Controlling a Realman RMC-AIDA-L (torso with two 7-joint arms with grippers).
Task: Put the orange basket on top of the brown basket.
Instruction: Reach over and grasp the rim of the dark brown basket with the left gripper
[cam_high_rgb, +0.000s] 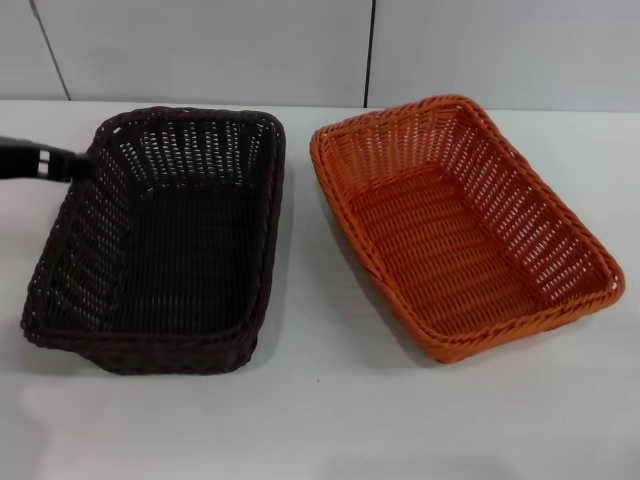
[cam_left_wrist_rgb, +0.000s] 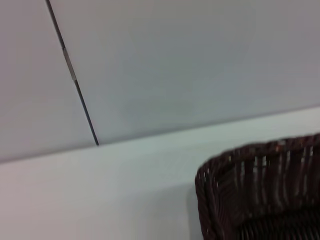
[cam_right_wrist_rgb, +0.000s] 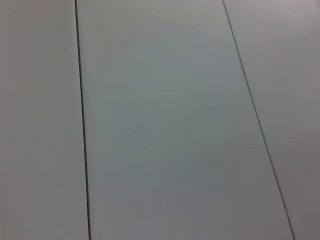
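Note:
I should keep lowering my left gripper, as it points across the brown basket's long rim (cam_high_rgb: 81, 183), which stands clear, until my fingers are on both sides of that rim (cam_high_rgb: 67, 215), and then close.
The brown basket (cam_high_rgb: 160, 245) stands on the white table at the left, empty. The orange basket (cam_high_rgb: 465, 225) stands to its right, empty and turned a little, with a gap of table between the two. My left gripper (cam_high_rgb: 60, 164) comes in from the left edge of the head view, and its black tip is at the brown basket's far left rim. The left wrist view shows one corner of the brown basket (cam_left_wrist_rgb: 260, 192). My right gripper is out of view; its wrist view shows only wall panels.
The white table (cam_high_rgb: 320, 420) runs to a grey panelled wall (cam_high_rgb: 200, 50) at the back. Bare table lies in front of both baskets and between them.

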